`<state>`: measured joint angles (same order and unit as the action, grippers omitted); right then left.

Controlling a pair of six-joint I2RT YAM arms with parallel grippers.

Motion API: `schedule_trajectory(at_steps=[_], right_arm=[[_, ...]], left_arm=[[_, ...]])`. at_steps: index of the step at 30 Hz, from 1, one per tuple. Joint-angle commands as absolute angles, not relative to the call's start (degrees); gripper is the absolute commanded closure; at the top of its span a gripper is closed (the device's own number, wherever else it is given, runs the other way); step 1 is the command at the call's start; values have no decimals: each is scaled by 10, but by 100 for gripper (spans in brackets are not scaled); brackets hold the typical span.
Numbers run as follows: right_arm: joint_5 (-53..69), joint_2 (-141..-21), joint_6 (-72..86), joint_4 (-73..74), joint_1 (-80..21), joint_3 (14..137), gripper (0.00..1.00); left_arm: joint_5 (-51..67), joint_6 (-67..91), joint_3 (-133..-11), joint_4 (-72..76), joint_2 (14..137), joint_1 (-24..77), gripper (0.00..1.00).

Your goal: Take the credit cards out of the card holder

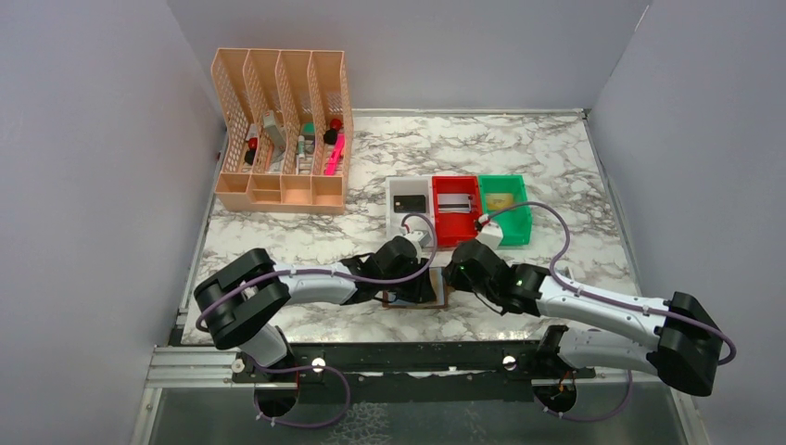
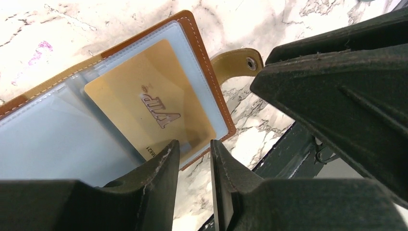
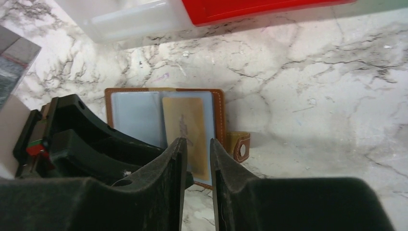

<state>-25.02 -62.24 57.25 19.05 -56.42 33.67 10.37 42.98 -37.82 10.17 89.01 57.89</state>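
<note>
My left gripper is reaching across the gold card's pocket (image 3: 196, 161), so it should move back toward the empty pocket while my right gripper pinches the pocket's outer edge (image 3: 212, 130).
The card holder (image 2: 211, 77) lies open on the marble near the front edge, brown with pale blue-grey pockets, its snap tab (image 3: 239, 146) out to one side. A gold credit card (image 2: 154, 108) marked VIP sits in one pocket; the other pocket looks bare. My left gripper (image 2: 192, 147) hovers over the holder's corner, jaws slightly apart, nothing between them. My right gripper (image 3: 197, 144) points at the gold card (image 3: 185, 127), open a narrow gap and holding nothing. In the top view both grippers (image 1: 422, 281) (image 1: 452, 276) meet over the holder (image 1: 412, 302), hiding most of it.
Behind the holder stand a white bin (image 1: 411, 222) with a black card, a red bin (image 1: 455, 225) with a silvery card and a green bin (image 1: 507, 222) with a gold card. An orange file rack (image 1: 283, 130) stands far left. The table's front rail (image 1: 399, 357) is close.
</note>
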Motion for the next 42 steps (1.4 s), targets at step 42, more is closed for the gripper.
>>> schedule_trajectory(at_steps=[42], right_arm=[[-160, -693, 520, 145, -551, 357, 68]], left_arm=[[17, 423, -363, 29, 807, 582, 53]])
